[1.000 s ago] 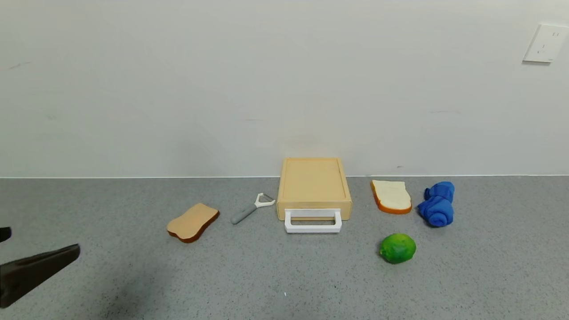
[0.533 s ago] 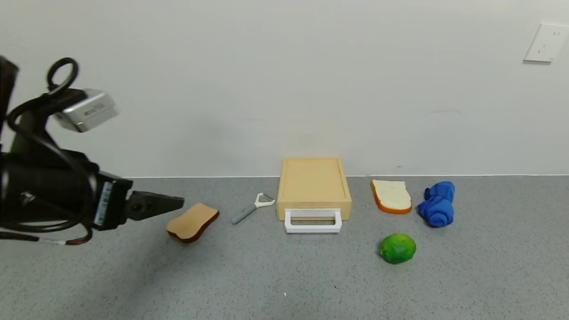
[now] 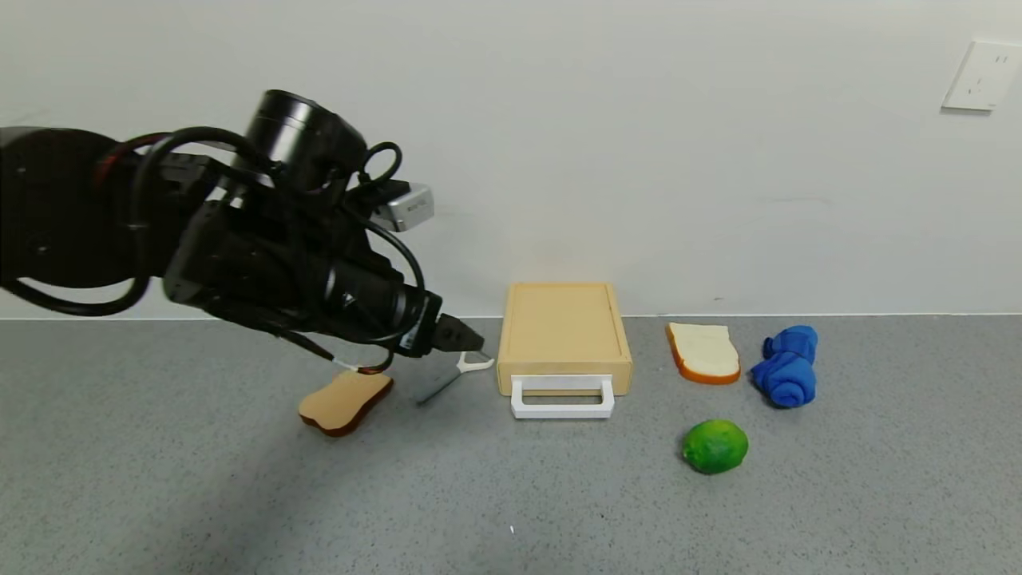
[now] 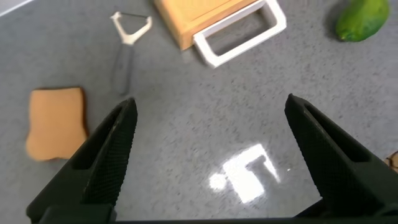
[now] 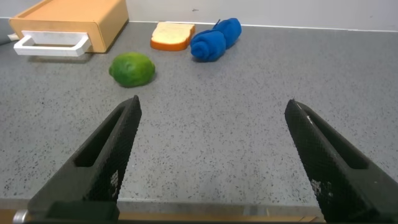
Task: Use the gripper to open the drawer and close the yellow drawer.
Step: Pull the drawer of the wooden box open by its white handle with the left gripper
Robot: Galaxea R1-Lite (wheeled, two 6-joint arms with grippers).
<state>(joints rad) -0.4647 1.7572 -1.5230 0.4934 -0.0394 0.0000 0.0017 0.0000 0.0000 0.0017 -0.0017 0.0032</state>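
Observation:
The white loop handle is below the top's front edge, so the drawer's tray will slide out and the top will stay put when the robot pulls.
The pale yellow-tan drawer stands against the back wall at the middle of the counter, its tray pushed in and its white loop handle facing me. It also shows in the left wrist view and the right wrist view. My left gripper is open and empty. It hangs above the counter just left of the drawer, over the peeler. In the left wrist view the handle lies ahead of the open fingers. My right gripper is open and empty, held well above the counter at its front edge.
A brown bread slice lies left of the peeler. A white bread slice, a rolled blue cloth and a green lime lie right of the drawer. The counter's front edge shows under my right gripper.
My left arm has swung in from the left edge, toward the back and to the right, until its gripper hangs beside the drawer. The drawer and the other things have not moved.

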